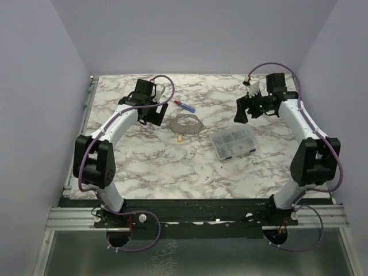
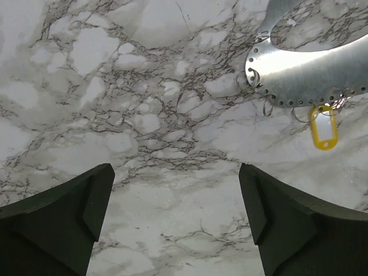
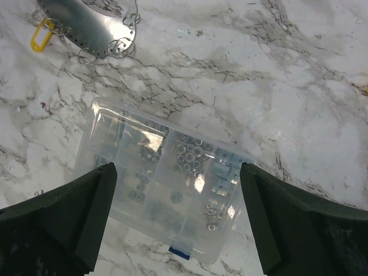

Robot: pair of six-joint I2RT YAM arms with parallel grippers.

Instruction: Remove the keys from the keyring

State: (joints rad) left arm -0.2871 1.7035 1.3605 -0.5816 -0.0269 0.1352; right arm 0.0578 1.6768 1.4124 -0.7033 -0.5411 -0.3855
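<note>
The keyring's end (image 1: 172,125) is clear of the yellow tag and open to my fingers, so my left gripper carries on going toward that end and will close on the small wire ring (image 1: 171,121) there.
The keyring (image 1: 187,123) is a wide flat grey metal hoop lying on the marble table between the two arms. A small yellow key tag (image 1: 180,137) hangs off its near edge, along with small wire rings. In the left wrist view the keyring (image 2: 310,75) and the yellow tag (image 2: 324,127) lie up and to the right. My left gripper (image 2: 175,168) is open and empty over bare marble, just left of the hoop (image 1: 153,117). My right gripper (image 3: 178,167) is open and empty above the clear box, right of the hoop (image 1: 242,112). The right wrist view shows the keyring (image 3: 86,26) and the tag (image 3: 40,37) at top left.
A clear plastic compartment box (image 1: 232,142) with small metal nuts stands right of the keyring; it also shows in the right wrist view (image 3: 167,184). A slim blue-and-red stick (image 1: 185,106) lies behind the hoop. Purple walls close the table at the back and sides.
</note>
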